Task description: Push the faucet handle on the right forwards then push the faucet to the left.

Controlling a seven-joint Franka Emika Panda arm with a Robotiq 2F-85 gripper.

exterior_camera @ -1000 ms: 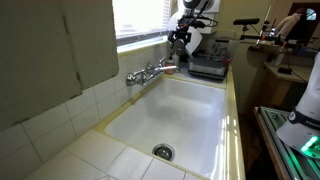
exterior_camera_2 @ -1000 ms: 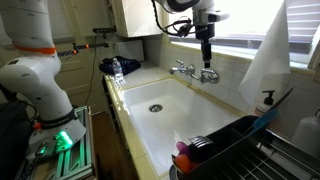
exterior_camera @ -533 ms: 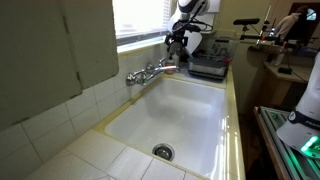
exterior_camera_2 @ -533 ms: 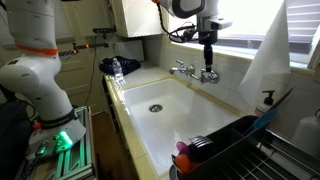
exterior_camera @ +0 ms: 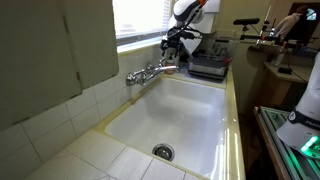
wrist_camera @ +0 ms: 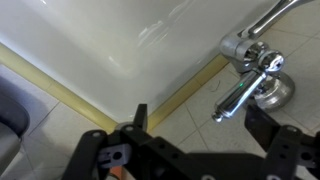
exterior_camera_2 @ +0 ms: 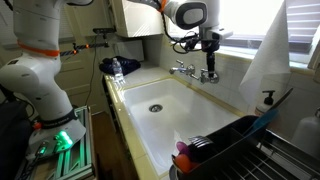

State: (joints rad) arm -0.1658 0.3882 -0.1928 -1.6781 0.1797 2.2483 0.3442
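My gripper should centre itself over the chrome handle (wrist_camera: 241, 91) and close on it before pushing, since the lever's tip (wrist_camera: 219, 112) sits off toward one of its open fingers.
A chrome faucet (exterior_camera: 150, 72) is mounted on the tiled wall behind a white sink (exterior_camera: 185, 115), and shows in both exterior views (exterior_camera_2: 188, 70). My gripper (exterior_camera: 173, 44) hangs just above the faucet's handle at the dish-rack end (exterior_camera_2: 209, 75). In the wrist view the chrome lever handle (wrist_camera: 240, 95) points toward the space between my two black fingers (wrist_camera: 200, 122). The fingers are spread apart with nothing between them. The lever's tip lies close to one finger, not clearly touching. The spout (wrist_camera: 283, 10) runs off the top edge.
A dish rack (exterior_camera: 208, 66) stands beside the sink near my gripper and fills the near corner in an exterior view (exterior_camera_2: 235, 150). The sink drain (exterior_camera_2: 154, 107) is in the basin. A window sill runs behind the faucet. A soap bottle (exterior_camera_2: 267, 100) stands on the ledge.
My gripper has come down a little toward the handle at the dish-rack end, and the arm above it has tilted. The faucet has not moved.
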